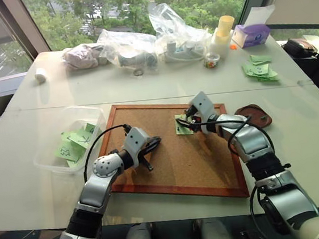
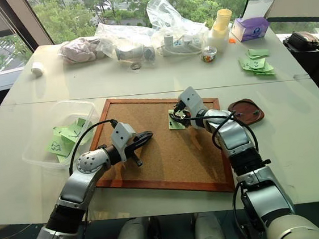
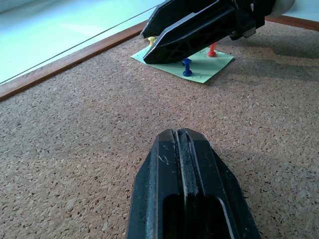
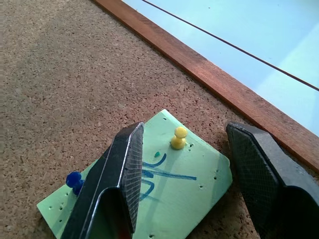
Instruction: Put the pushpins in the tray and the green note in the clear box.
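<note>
My gripper will pull out the yellow pushpin, and the green note [image 4: 189, 174] will stay on the cork board because the blue pushpin [image 4: 75, 182] still stands near the note's corner.
The green note [image 4: 164, 199] lies on the cork board, pinned by a yellow pushpin [image 4: 178, 138], a blue pushpin [image 3: 187, 67] and a red pushpin [image 3: 212, 50]. My right gripper [image 4: 184, 132] hangs low over the note and is open, one finger on each side of the yellow pin without touching it. My left gripper [image 1: 156, 141] is shut on nothing, hovering over the board's left half and pointing toward the note. The brown tray [image 1: 253, 115] sits just off the board's right edge. The clear box [image 1: 48, 148] stands left of the board with several green notes inside.
The wood-framed cork board [image 1: 175, 163] fills the table's near middle. Clear plastic bags [image 1: 135, 48] with items line the far edge, beside a yellow cup stack [image 1: 224, 30] and a purple tissue box [image 1: 251, 34]. Loose green notes [image 1: 260, 69] lie at the back right.
</note>
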Action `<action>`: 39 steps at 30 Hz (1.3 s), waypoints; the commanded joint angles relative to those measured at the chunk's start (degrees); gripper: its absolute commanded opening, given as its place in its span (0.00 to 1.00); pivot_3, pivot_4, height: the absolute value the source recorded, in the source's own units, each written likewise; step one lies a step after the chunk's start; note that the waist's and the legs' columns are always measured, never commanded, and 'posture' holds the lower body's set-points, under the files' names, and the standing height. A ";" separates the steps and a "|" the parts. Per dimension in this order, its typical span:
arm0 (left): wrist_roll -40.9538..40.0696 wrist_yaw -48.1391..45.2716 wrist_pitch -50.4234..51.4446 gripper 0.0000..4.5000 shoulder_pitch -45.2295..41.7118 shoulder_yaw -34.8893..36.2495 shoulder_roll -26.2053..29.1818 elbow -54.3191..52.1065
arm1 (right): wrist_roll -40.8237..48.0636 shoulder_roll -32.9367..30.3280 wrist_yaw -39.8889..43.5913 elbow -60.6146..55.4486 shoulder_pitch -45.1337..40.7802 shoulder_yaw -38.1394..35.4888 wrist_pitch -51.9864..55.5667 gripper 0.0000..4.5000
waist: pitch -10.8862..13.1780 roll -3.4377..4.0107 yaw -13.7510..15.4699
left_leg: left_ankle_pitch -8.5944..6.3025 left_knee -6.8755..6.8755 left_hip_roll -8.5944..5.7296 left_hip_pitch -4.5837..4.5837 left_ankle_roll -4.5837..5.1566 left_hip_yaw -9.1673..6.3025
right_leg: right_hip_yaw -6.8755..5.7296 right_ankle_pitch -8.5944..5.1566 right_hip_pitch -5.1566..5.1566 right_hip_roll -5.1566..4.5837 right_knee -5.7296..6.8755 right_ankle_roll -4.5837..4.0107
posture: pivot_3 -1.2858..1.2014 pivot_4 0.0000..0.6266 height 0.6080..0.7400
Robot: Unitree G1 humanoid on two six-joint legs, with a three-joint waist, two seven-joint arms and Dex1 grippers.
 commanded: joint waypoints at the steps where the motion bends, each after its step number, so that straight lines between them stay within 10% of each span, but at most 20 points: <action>1: 1.41 0.13 0.83 0.00 1.58 -1.40 0.22 1.98 | -0.57 0.24 0.58 -1.30 -0.89 0.17 -0.85 0.59 | 0.00 0.00 -0.09 | 0.00 0.00 0.00 0.00 0.00 0.00 | 0.00 0.00 0.00 0.00 0.00 0.00 | 0.52 0.24 1.00; 4: 1.43 0.19 0.91 0.00 1.59 -1.28 0.23 1.90 | -0.59 0.51 0.94 -1.15 -1.05 0.19 -0.32 0.53 | -0.01 0.01 -0.32 | 0.00 -0.01 0.01 0.00 0.00 -0.01 | 0.00 0.00 0.01 0.00 0.00 0.00 | 0.52 0.24 1.00; 10: 1.47 0.25 0.91 0.00 1.64 -0.94 0.29 1.81 | -0.96 0.83 1.30 -0.63 -1.34 0.29 0.17 0.01 | -0.04 0.06 -0.55 | 0.00 -0.03 0.01 0.07 0.00 -0.04 | 0.00 0.00 0.06 0.00 0.00 0.00 | 0.52 0.24 1.00; 29: 0.77 -1.40 2.80 0.00 2.46 -0.96 1.38 1.67 | 5.13 -7.92 -5.96 -31.01 10.94 -18.69 18.68 0.01 | -0.07 0.11 -0.53 | -0.03 -0.13 0.09 0.05 0.04 -0.10 | 0.00 -0.01 -0.01 -0.06 -0.06 -0.02 | 0.52 0.24 1.00; 39: 0.45 -3.12 4.08 0.00 3.37 -0.99 2.93 0.05 | 4.77 -10.00 -10.56 -28.81 23.01 -28.02 16.31 0.01 | -0.14 0.24 -1.02 | -0.21 -0.20 0.06 0.18 0.35 -0.02 | 0.02 -0.01 0.02 -0.04 -0.08 -0.02 | 0.52 0.24 1.00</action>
